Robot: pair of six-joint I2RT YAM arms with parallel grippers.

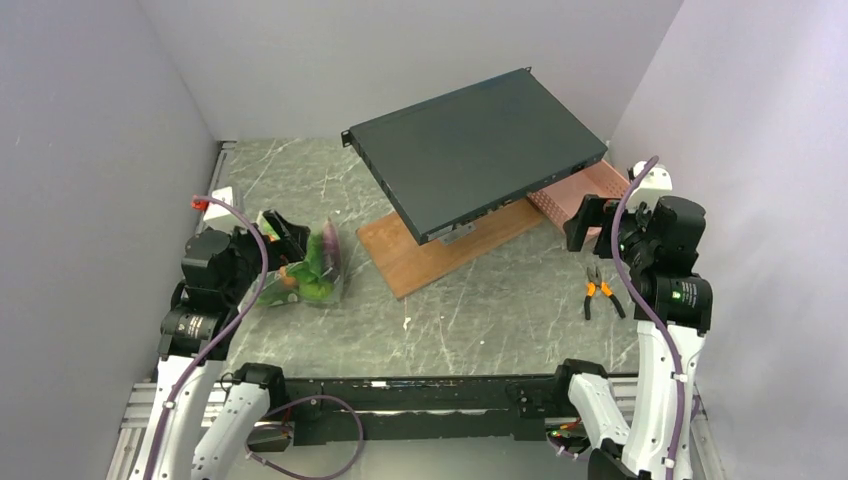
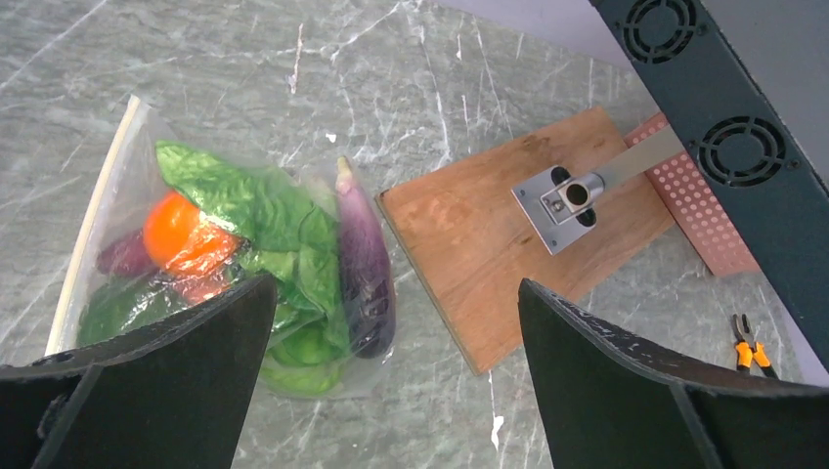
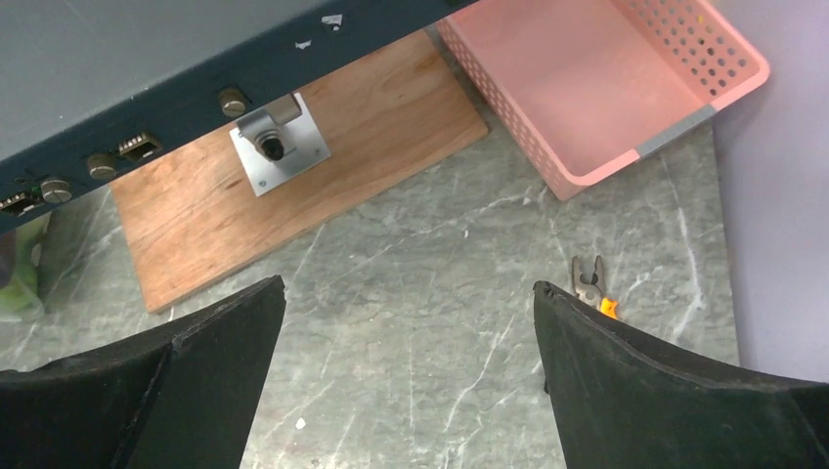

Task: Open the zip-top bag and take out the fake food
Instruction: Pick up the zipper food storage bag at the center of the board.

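Note:
The path down to the orange piece (image 2: 183,234) beside the bag's zip strip (image 2: 96,220) is clear, so I should carry on lowering my left gripper there until its fingers pinch the bag.
The zip-top bag (image 2: 127,195) lies flat on the marble table at the left, its pale zip strip (image 2: 93,220) along the left edge. Inside it is the fake food: green leafy pieces (image 2: 264,220), an orange round piece (image 2: 171,227) and a purple eggplant (image 2: 364,264). The bag also shows in the top view (image 1: 312,268). My left gripper (image 2: 396,288) is open and empty above the bag; the top view also shows it (image 1: 290,240) over the bag. My right gripper (image 3: 409,288) is open and empty over bare table at the right, also seen from the top (image 1: 590,222).
A dark flat device (image 1: 475,150) stands tilted on a wooden board (image 1: 440,250) at mid-table. A pink lattice basket (image 3: 606,78) sits at the back right. Orange-handled pliers (image 1: 600,292) lie near the right arm. Grey walls close in left and right.

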